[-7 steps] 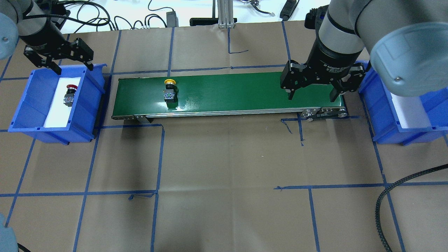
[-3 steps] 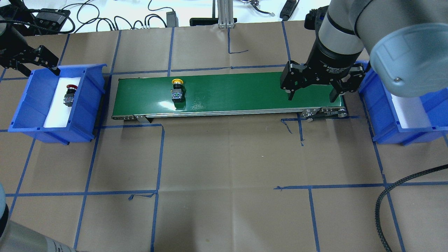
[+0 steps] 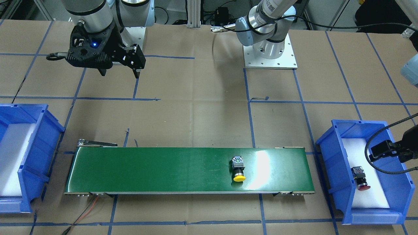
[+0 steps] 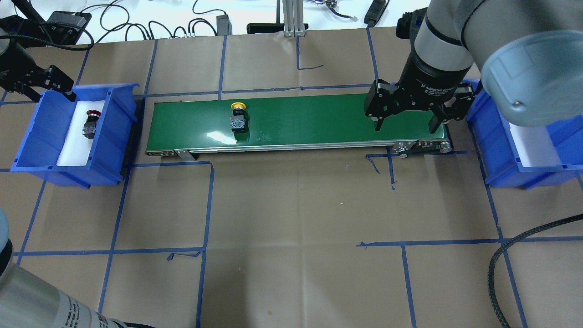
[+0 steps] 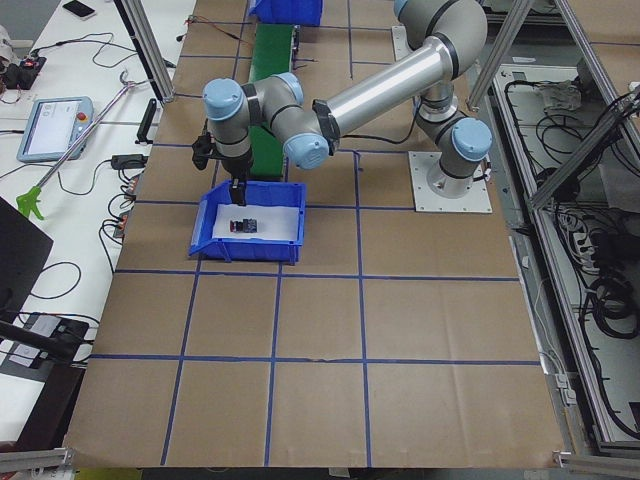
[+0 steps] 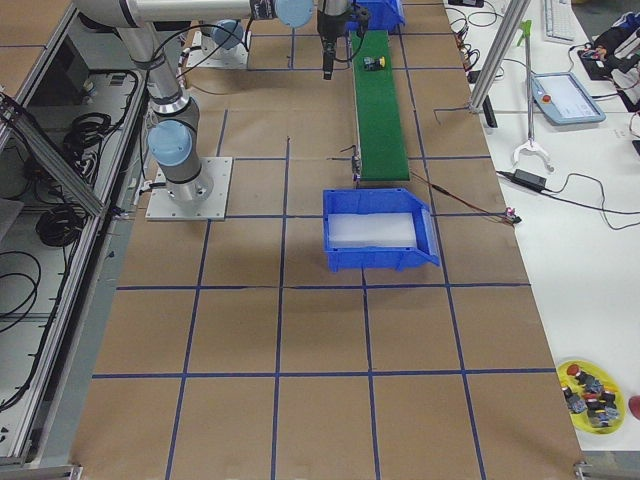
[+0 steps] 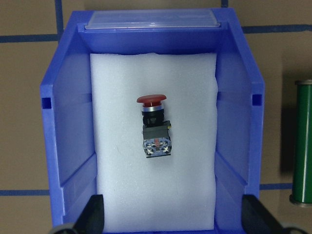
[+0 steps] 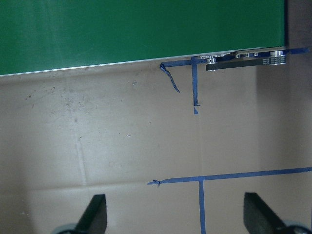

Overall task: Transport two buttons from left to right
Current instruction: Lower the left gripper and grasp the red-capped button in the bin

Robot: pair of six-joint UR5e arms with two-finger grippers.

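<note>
The red-capped button (image 3: 360,178) has a boxy base (image 3: 357,171). The button will move along steadily on the green conveyor belt when I put it there.
The yellow-capped button (image 4: 238,119) lies on its side on the green conveyor belt (image 4: 319,120), in its left half; it also shows in the front view (image 3: 238,169). The red-capped button (image 7: 155,129) lies on white foam in the left blue bin (image 4: 32,136). My left gripper (image 7: 175,219) is open and empty above that bin's far end, its fingers (image 7: 95,217) wide apart. My right gripper (image 4: 405,125) is open and empty, held high by the belt's right end; its wrist view shows the belt's edge (image 8: 97,66) and bare paper.
The right blue bin (image 4: 501,155) holds only white foam. A black braided cable (image 4: 501,255) curves over the table's front right. Cables and an aluminium post (image 4: 294,18) line the far edge. A yellow dish (image 6: 590,390) with several buttons sits off the table.
The yellow button has ridden the belt to the right. My left gripper has moved left, from over the bin's inner side to its far left end. The right arm has not moved.
</note>
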